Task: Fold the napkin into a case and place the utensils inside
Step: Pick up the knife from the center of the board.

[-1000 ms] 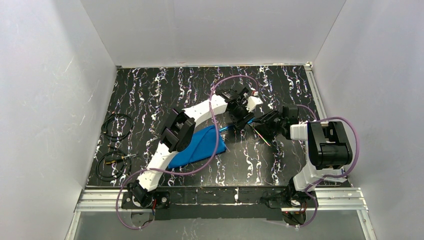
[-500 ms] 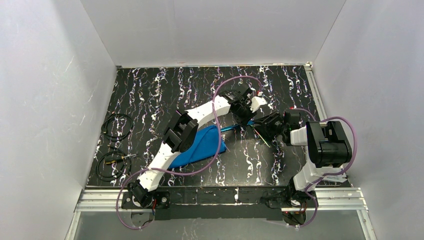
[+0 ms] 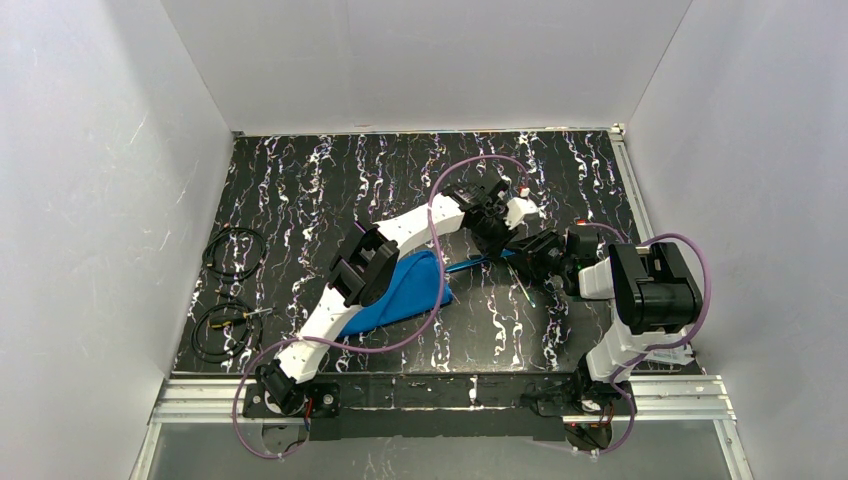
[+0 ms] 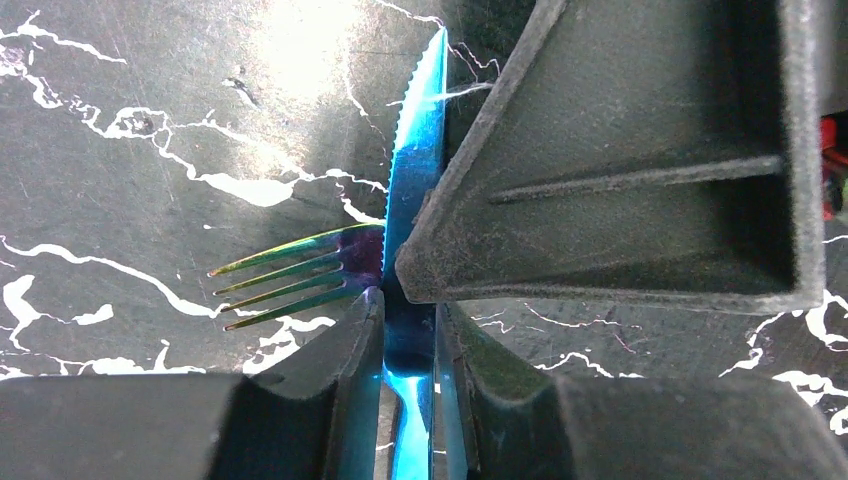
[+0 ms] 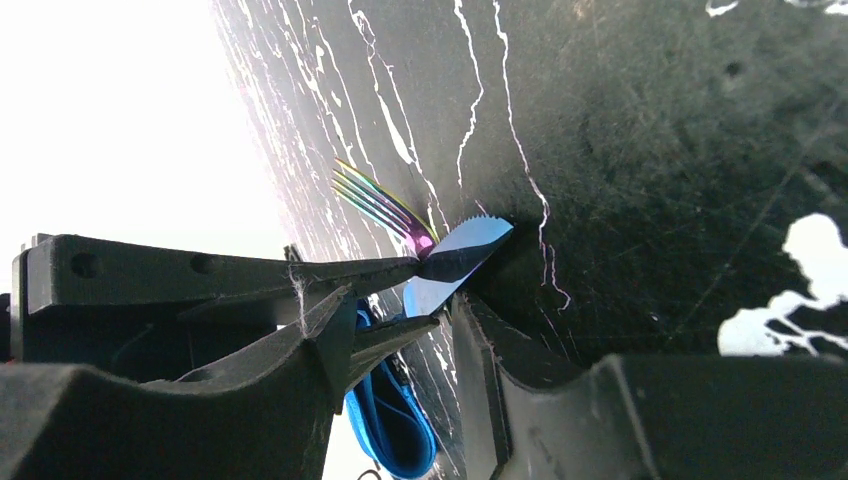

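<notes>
My left gripper is pinching the knife where it crosses the fork's neck, so my right gripper should hold the knife's blade while my left gripper takes the knife's handle.
The napkin lies as a bright blue folded case mid-table, partly under my left arm; its open layered end shows low in the right wrist view. My two grippers meet just right of it, above the table. My left gripper is shut on a shiny blue serrated knife. A fork sticks out beside the blade. My right gripper is open around the knife's tip, not gripping it yet. A thin utensil end pokes out below.
The table is black with white marbling, boxed in by white walls on three sides. Two coils of black cable lie at its left edge. A purple cable loops over the left arm.
My left gripper has moved right, up to the right gripper, and closed onto the knife. The right gripper has shifted slightly to the front.
</notes>
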